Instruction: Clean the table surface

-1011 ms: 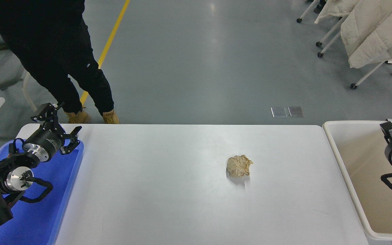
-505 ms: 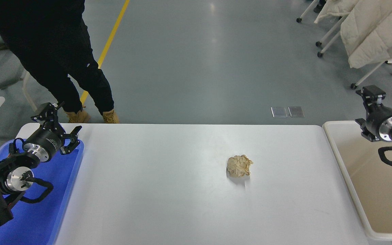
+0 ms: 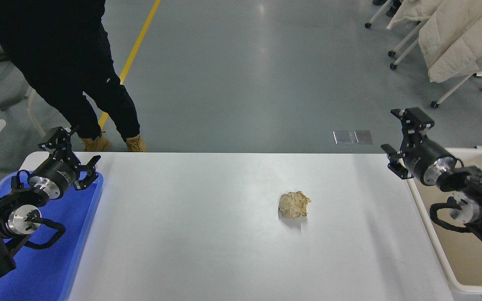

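The crumpled tan paper ball (image 3: 293, 205) is bunched into a compact lump by tight creases (image 3: 297, 201), so it will stay bunched when I pick it up.
The white table surface (image 3: 207, 234) fills the middle of the view. A crumpled tan paper ball (image 3: 293, 204) lies on it, right of centre. My right gripper (image 3: 400, 138) is open and empty, raised above the table's far right corner, up and to the right of the ball. My left gripper (image 3: 73, 161) is open and empty, parked over the far end of the blue tray (image 3: 52, 267) at the lower left.
A cream rectangular bin (image 3: 437, 246) stands against the table's right edge, under my right arm. A person in black with tan boots (image 3: 82, 83) stands at the far left side. Chair legs and white coats (image 3: 454, 37) are at the top right.
My right arm has swung up out of the cream bin and leftward, now over the table's far right corner. The ball and the left arm have not moved.
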